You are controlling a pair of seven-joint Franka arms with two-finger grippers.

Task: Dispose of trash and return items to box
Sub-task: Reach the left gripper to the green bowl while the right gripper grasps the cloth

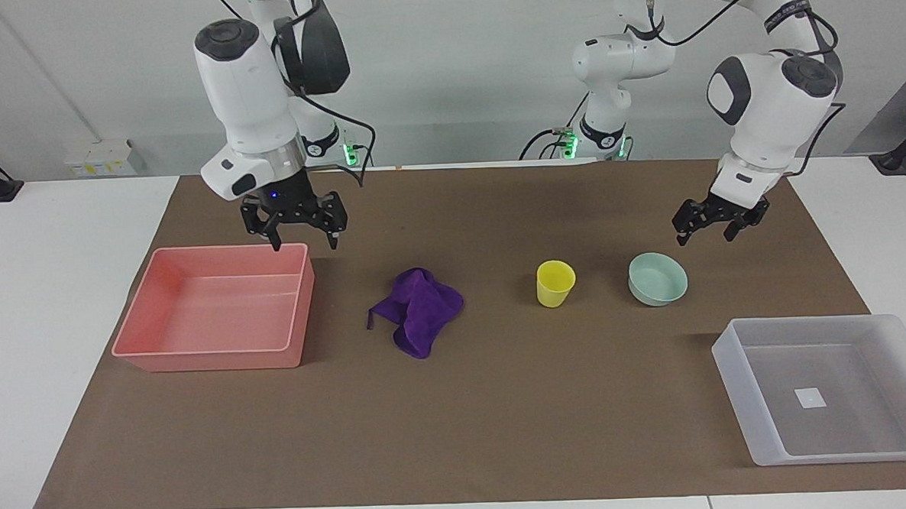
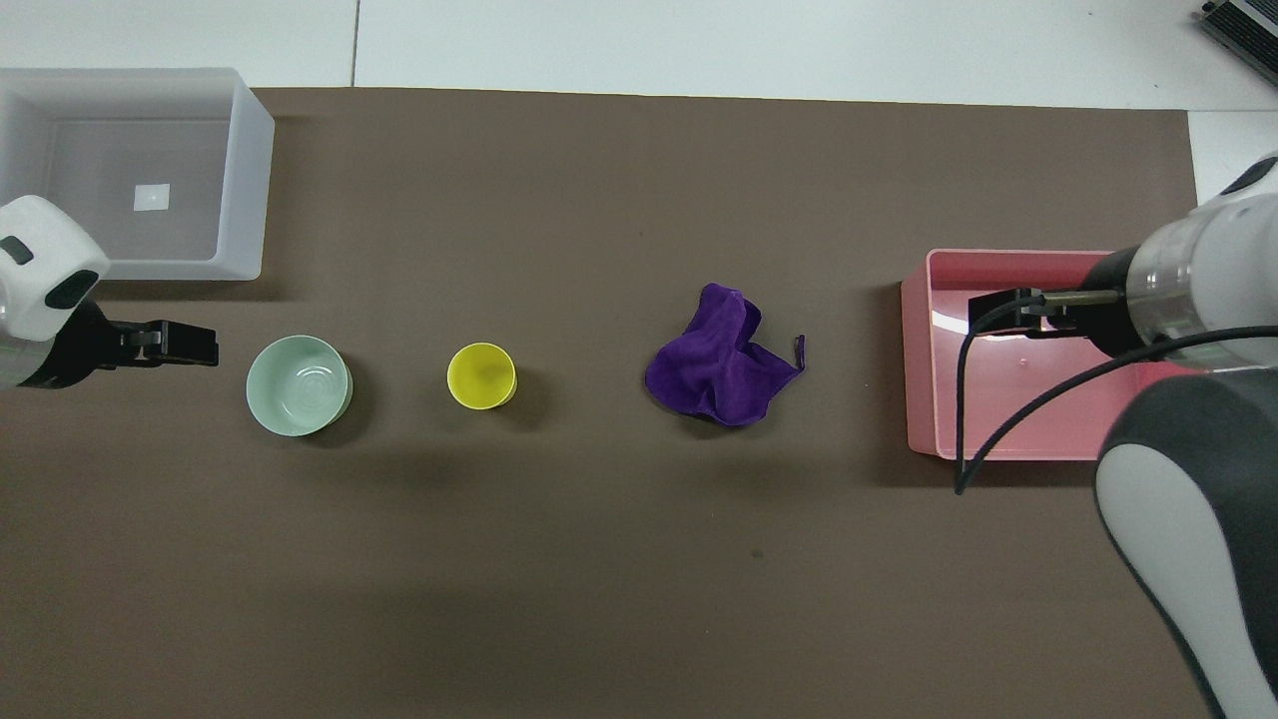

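Observation:
The purple cloth (image 2: 726, 381) is gathered in raised folds (image 2: 722, 329). It will stay bunched up when I carry it into the pink bin.
The purple cloth (image 1: 419, 309) lies crumpled on the brown mat; it also shows in the overhead view (image 2: 721, 369). The yellow cup (image 1: 555, 283) (image 2: 481, 375) stands upright beside it, and the mint-green bowl (image 1: 657, 278) (image 2: 299, 384) is beside the cup. The translucent tray (image 1: 734, 380) (image 2: 245, 180) sits empty at the left arm's end, farther from the robots than the bowl. My right gripper (image 1: 303, 239) (image 2: 998, 310) is open and empty over the pink bin's edge. My left gripper (image 1: 707, 234) (image 2: 190, 345) is open and empty over the mat beside the bowl.
The pink opaque bin (image 1: 205, 361) (image 2: 924, 399) sits empty at the right arm's end, beside the cloth. The brown mat (image 1: 461, 430) covers most of the white table. The right arm's cable hangs over the bin in the overhead view.

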